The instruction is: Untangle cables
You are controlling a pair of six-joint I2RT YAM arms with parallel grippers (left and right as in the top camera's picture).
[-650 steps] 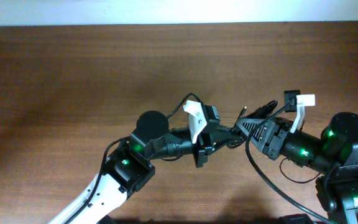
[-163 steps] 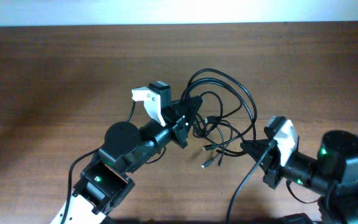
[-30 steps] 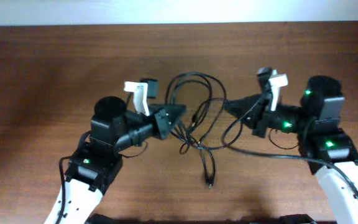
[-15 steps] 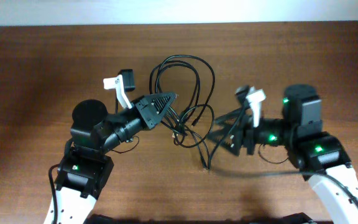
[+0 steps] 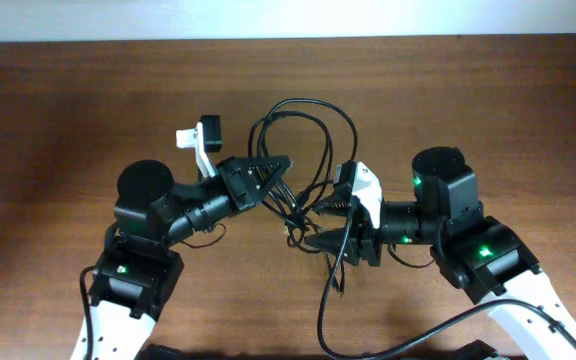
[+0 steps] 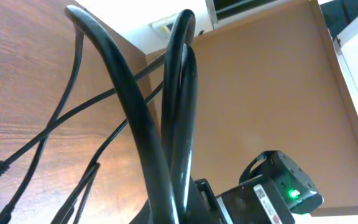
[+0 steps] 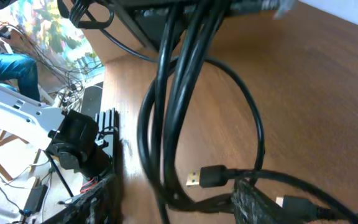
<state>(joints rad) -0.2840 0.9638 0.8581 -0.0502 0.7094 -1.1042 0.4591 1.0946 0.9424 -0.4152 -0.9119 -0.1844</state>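
A loop is hanging in a tangle below the strands of cable in my left gripper (image 5: 285,200), so my left gripper should keep hold of the pieces while my right gripper pulls the loop (image 7: 180,200) away.
The cables (image 5: 299,101) are thin black cords looped and tangled at the table's middle, with one strand trailing toward the front (image 5: 334,268). My left gripper (image 5: 276,163) is shut on a few strands; in the left wrist view they rise out of the jaws (image 6: 185,208) as thick black arcs (image 6: 138,106). My right gripper (image 5: 314,228) is open, its fingers spread wide either side of hanging strands (image 7: 179,81). In the right wrist view the gap between its fingers (image 7: 176,202) holds a black plug with a gold tip (image 7: 211,177).
The brown wooden table (image 5: 68,100) runs to a white wall at the back. A thicker black cord from the right arm (image 5: 408,340) curves along the front edge. The two grippers face each other closely at the centre.
My right gripper has moved left into the tangle, fingers still spread. The left gripper has stayed shut on the strands and moved left. The cable loop has shifted left.
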